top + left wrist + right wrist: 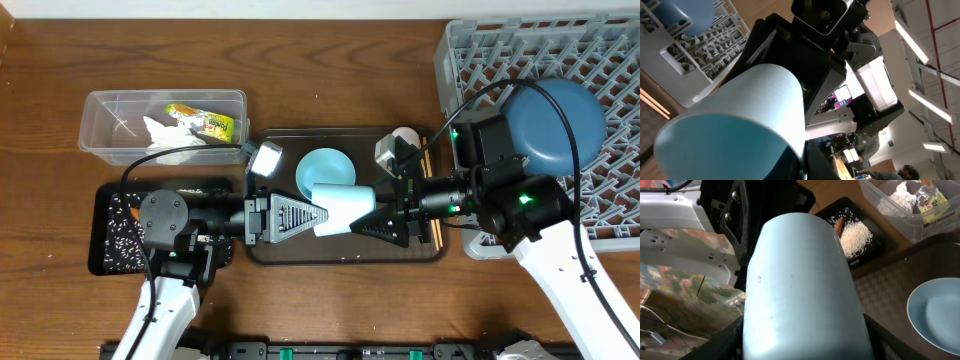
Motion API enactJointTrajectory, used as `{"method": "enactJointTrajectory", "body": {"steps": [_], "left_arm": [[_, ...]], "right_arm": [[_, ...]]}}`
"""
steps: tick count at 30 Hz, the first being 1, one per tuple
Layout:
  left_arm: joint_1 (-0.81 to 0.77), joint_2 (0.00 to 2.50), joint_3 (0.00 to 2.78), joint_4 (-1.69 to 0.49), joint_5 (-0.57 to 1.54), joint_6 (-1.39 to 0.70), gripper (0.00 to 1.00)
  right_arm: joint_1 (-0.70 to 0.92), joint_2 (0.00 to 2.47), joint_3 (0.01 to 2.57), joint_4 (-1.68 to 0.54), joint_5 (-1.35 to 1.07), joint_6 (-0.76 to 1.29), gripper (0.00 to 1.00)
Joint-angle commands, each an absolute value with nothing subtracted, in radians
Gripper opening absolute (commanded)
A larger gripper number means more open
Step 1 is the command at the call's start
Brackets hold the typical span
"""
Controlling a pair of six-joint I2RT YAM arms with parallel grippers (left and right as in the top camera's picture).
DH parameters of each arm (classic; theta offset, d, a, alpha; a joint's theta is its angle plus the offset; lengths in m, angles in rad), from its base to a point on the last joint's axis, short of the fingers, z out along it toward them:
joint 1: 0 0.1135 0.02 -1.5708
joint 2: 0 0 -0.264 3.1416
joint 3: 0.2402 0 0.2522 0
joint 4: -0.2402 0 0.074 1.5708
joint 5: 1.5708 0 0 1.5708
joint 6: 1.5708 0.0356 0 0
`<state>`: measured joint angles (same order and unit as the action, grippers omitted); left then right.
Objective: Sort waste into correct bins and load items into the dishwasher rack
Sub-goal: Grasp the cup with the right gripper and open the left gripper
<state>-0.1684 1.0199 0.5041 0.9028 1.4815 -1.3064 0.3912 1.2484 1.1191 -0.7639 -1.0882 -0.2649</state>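
Note:
I should open my left gripper, which has the pale-blue cup's open end (324, 210) in it, before my right gripper carries the cup to the dishwasher rack (604, 190).
The small pale-blue cup (342, 208) hangs on its side above the brown serving tray (300, 255), held between both grippers. My left gripper (318, 215) is shut on its mouth end; the rim fills the left wrist view (740, 115). My right gripper (362, 218) is shut on the base end, with fingers on both sides of the cup (800, 290). The small light-blue bowl (325, 170), white cup (405, 137) and chopsticks (433, 195) are on the tray. The big dark-blue bowl (555, 120) sits in the grey dishwasher rack (470, 60).
The clear tub (100, 130) at the back left holds the white tissue (165, 132) and green-yellow wrapper (205, 120). The black tray (115, 235) under my left arm holds rice (855, 232) and the carrot piece (838, 225).

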Motion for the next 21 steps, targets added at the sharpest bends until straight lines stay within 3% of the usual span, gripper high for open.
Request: {"method": "enactJointTrajectory", "body": {"steps": [1,2,8,21], "left_arm": [[-0.175,1.016,0.515,0.907,1.477,-1.311,0.17],[-0.175,1.016,0.515,0.907,1.481,-1.311,0.23],[-0.175,1.016,0.515,0.907,1.507,-1.311,0.34],[-0.175,1.016,0.515,0.907,1.537,-1.311,0.35]], "right_arm": [[0.401,1.249,1.129,-0.745,-1.126,-0.274,0.52],[0.401,1.249,1.129,-0.742,-1.126,-0.274,0.49],[0.4,1.249,1.129,-0.736,-1.093,-0.274,0.43],[0.374,1.248,1.129,-0.738,-0.861,-0.169,0.37]]}}
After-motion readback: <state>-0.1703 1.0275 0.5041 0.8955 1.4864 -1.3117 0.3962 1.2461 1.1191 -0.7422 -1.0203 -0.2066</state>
